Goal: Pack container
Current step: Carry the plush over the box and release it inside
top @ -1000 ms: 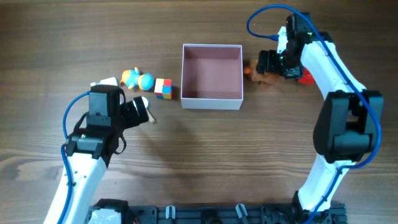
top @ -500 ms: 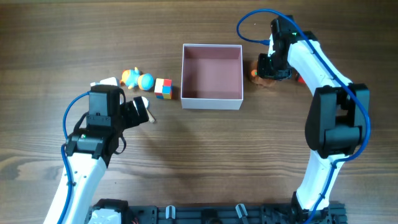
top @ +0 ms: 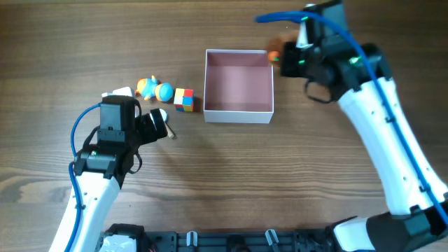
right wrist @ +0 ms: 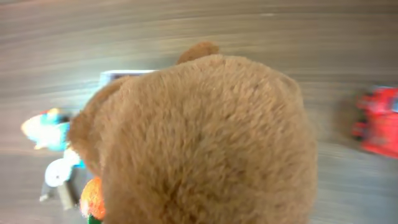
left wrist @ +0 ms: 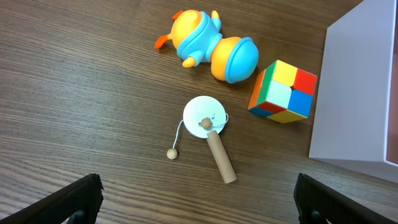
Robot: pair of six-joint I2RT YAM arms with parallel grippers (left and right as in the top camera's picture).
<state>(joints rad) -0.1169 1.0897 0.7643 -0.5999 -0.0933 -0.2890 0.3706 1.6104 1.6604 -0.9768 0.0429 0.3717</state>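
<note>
My right gripper should go on carrying the brown plush toy [top: 276, 50], held beside the empty container, over its open dusty-pink inside [top: 231, 80] and let go there, within its sides.
The container [top: 238, 113], a square white-walled box with a dusty-pink inside, stands at the table's middle back and holds nothing; one of its white walls [left wrist: 354, 93] shows in the left wrist view. My right gripper [top: 283, 59] hangs by its far right corner, shut on a brown plush toy [right wrist: 205, 137] with an orange part [top: 274, 56]. The plush fills the right wrist view and hides the fingers. My left gripper [left wrist: 199, 205] is open above a white disc toy with a wooden handle [left wrist: 208, 134], holding nothing.
Left of the container lie an orange-and-blue duck toy [top: 154, 89] and a coloured cube [top: 183, 99]. A small white object [top: 120, 92] sits by the left arm. A red toy [right wrist: 376, 121] lies on the table right of the plush.
My right gripper has closed on the brown plush toy, lifted it off the table and carried it left toward the container's far right corner. The left arm has not moved.
</note>
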